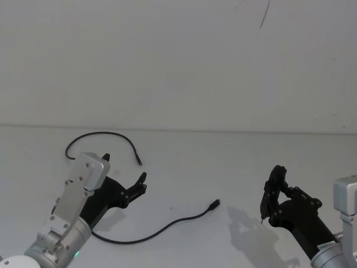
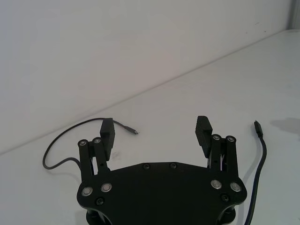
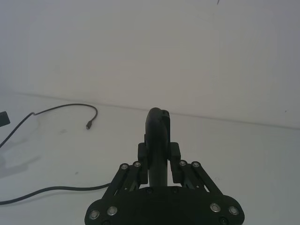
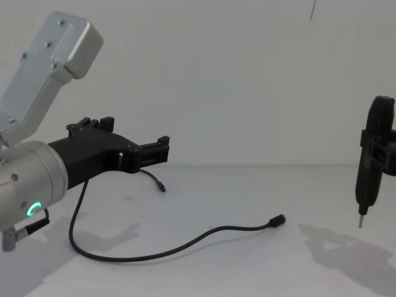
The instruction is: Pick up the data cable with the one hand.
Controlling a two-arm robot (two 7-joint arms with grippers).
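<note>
The data cable is lying in smooth, wide bends. Its plug end will stick out almost level and sag only a little when I lift the cable.
The data cable is a thin black cord lying on the white table. One plug points toward the middle, and the other end arcs behind my left gripper to a second plug. My left gripper hovers open above the table with nothing between its fingers, and the cable lies beyond and beside it. From the chest, this gripper is raised over the cable. On the right, my right gripper is shut on a black pen-like tool, tip down, above the table.
The white table meets a plain white wall at its back edge. A thin dark mark shows high on the wall. Bare table lies between the two arms, with the tool's shadow on the right.
</note>
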